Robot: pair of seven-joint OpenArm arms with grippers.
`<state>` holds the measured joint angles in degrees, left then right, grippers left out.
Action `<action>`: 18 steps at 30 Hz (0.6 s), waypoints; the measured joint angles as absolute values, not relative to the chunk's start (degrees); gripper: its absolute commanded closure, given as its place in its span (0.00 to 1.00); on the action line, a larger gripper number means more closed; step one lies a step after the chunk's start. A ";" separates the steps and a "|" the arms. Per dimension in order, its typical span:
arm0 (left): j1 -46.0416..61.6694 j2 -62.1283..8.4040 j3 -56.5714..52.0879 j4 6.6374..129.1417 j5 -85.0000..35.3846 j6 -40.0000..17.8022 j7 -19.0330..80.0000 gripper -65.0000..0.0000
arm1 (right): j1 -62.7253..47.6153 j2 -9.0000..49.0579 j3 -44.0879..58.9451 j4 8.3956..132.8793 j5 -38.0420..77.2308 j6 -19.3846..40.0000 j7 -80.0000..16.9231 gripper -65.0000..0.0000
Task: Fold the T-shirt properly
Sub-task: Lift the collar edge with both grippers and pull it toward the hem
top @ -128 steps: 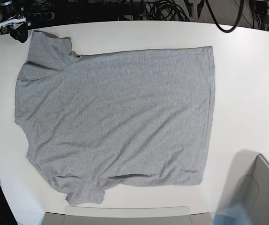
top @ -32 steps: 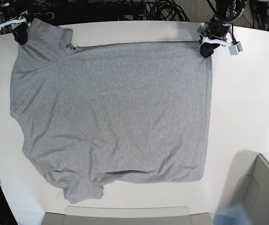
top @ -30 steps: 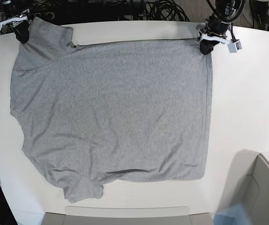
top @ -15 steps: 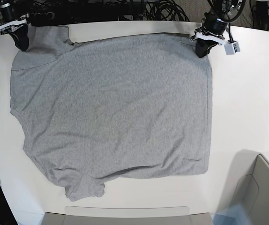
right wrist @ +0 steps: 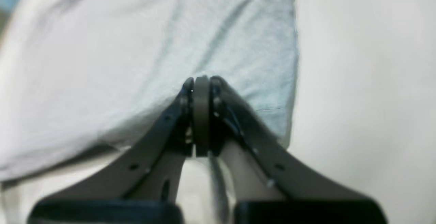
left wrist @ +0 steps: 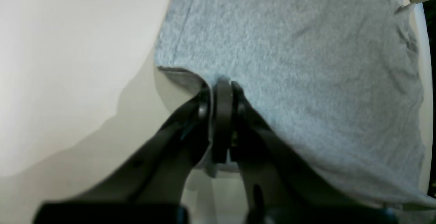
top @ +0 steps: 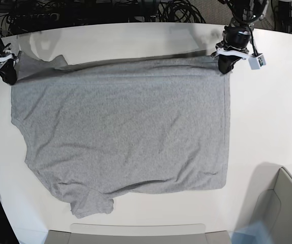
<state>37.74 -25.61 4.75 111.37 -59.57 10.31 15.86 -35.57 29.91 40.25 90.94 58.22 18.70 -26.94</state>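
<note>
The T-shirt's near edge (top: pixel 120 75) is stretched straight between both grippers. My right gripper should keep going down toward the far side (top: pixel 33 127) until the edge lies flat, then let go.
The heather-grey T-shirt (top: pixel 125 127) lies spread on the white table (top: pixel 273 117), plain side up, with a sleeve bunched at the near left. Its far edge is raised off the table and casts a shadow behind it. My left gripper (top: pixel 224 66) is shut on the far right corner by the hem. In the left wrist view the left gripper (left wrist: pixel 221 89) pinches the T-shirt (left wrist: pixel 306 63) just inside that corner. My right gripper (top: pixel 8 77) is shut on the far left sleeve edge. The right wrist view shows the right gripper (right wrist: pixel 201 82) clamped on the T-shirt (right wrist: pixel 136 46).
A grey open box (top: pixel 283 208) stands at the near right corner. A flat grey bin edge (top: pixel 136 235) runs along the table's near side. Black cables (top: pixel 176 10) hang behind the table's far edge.
Both grippers, still shut on the shirt, have pulled its far edge up and toward the near side. The right gripper has come well forward from the far left corner.
</note>
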 measured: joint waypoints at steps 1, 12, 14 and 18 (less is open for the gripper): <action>37.36 -25.56 4.75 111.37 -59.57 10.31 15.90 1.00 | -34.04 29.89 40.34 90.89 56.86 18.72 -28.27 1.00; 26.74 -25.56 4.75 110.91 -62.37 18.87 24.38 1.00 | -20.23 27.33 40.36 91.11 44.12 19.35 -36.60 1.00; 23.29 -25.50 4.75 110.69 -62.43 19.31 25.82 1.00 | -17.93 27.40 40.29 91.09 42.89 19.51 -37.60 1.00; 20.21 -25.39 4.75 109.95 -62.24 19.99 26.87 1.00 | -14.00 26.72 38.15 90.74 38.44 21.06 -40.51 1.00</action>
